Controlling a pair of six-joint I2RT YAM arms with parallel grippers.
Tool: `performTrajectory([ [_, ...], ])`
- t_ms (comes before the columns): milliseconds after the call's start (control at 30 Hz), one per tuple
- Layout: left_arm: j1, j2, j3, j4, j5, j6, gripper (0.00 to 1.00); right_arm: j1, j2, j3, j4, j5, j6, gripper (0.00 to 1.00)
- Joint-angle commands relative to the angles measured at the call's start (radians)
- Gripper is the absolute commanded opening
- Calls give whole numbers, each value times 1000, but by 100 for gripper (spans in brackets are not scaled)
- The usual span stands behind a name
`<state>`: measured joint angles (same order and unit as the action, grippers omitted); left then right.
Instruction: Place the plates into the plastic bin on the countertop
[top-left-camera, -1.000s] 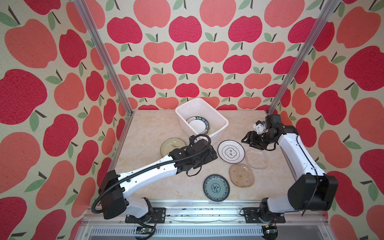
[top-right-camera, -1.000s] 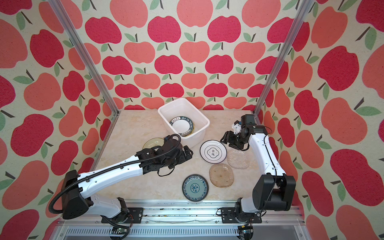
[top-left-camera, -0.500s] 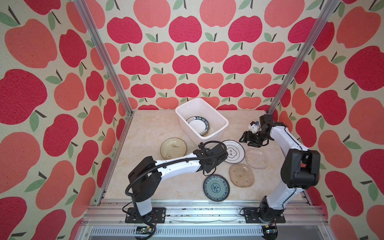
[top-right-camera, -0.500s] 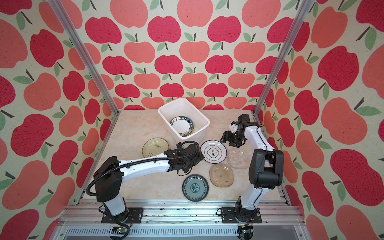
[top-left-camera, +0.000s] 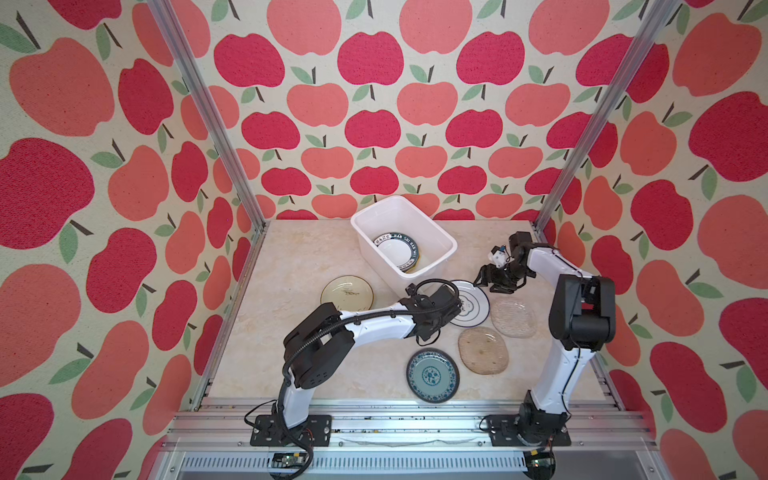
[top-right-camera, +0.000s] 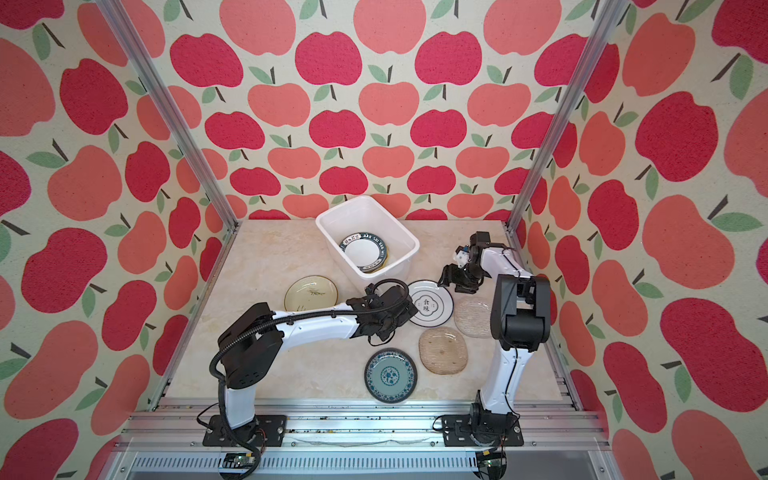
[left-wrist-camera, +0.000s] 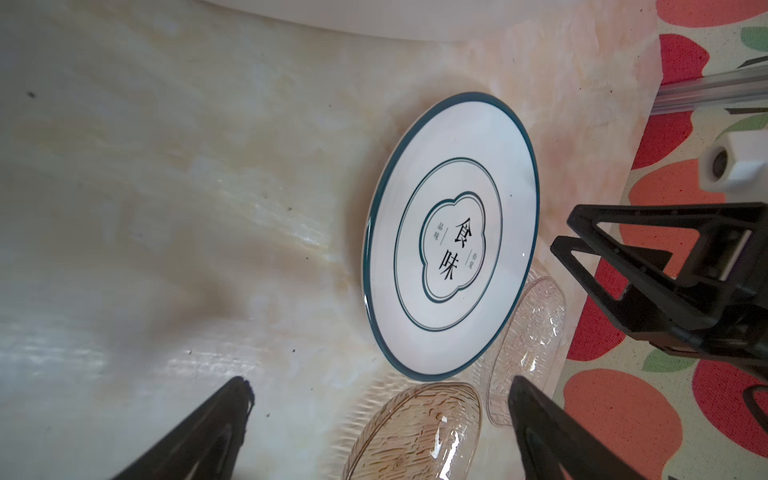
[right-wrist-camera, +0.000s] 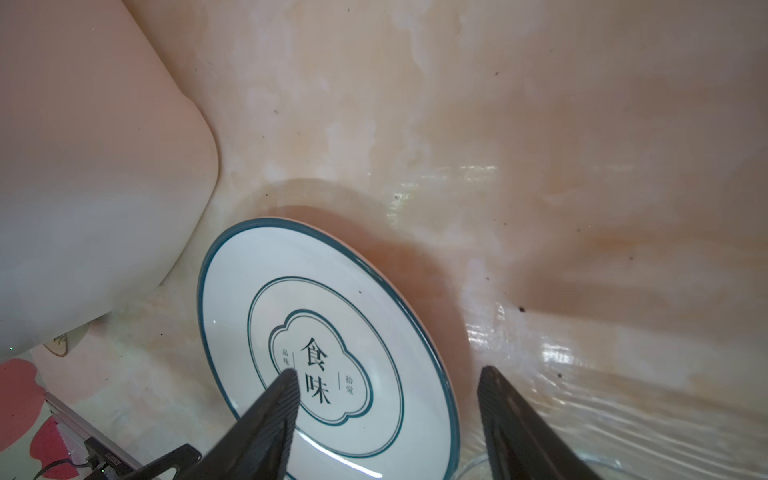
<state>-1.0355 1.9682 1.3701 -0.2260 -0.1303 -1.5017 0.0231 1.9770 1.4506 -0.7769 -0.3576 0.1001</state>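
The white teal-rimmed plate (top-right-camera: 430, 304) is lying flat and loose on the countertop. My left gripper should hold one edge of it steady while my right gripper pinches the opposite rim (top-right-camera: 451, 295).
The white plastic bin (top-left-camera: 428, 220) (top-right-camera: 395, 220) stands at the back of the countertop (top-left-camera: 299, 266) and holds plates, the top one white with a dark lettered rim (top-left-camera: 397, 251). A white teal-rimmed plate (top-left-camera: 476, 305) (left-wrist-camera: 453, 232) (right-wrist-camera: 332, 332) lies flat in front of the bin. My left gripper (top-left-camera: 455, 305) (left-wrist-camera: 380, 395) is open at this plate's left edge, holding nothing. My right gripper (top-left-camera: 492, 286) (right-wrist-camera: 388, 376) is open at the plate's far right edge, one finger above the plate and the other past its rim.
Loose on the countertop lie a cream plate (top-left-camera: 347, 293), a clear glass plate (top-left-camera: 513, 318), an amber oval plate (top-left-camera: 483, 350) (left-wrist-camera: 415, 432) and a blue-patterned plate (top-left-camera: 433, 375). Aluminium rails (top-left-camera: 395, 409) edge the front, and apple-print walls close the sides.
My left gripper has moved right from the bin's front corner to the white plate's left edge. My right gripper has shifted slightly left and down toward that plate's far rim.
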Motion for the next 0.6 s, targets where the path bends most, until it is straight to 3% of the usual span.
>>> performTrajectory([
  [0,5,28,23,37,24,8,98,-3,26,30,3,-15,-26,71],
  [567,31,74,-16,142,44,34,90,36,67,-55,-8,-111,-44,64],
])
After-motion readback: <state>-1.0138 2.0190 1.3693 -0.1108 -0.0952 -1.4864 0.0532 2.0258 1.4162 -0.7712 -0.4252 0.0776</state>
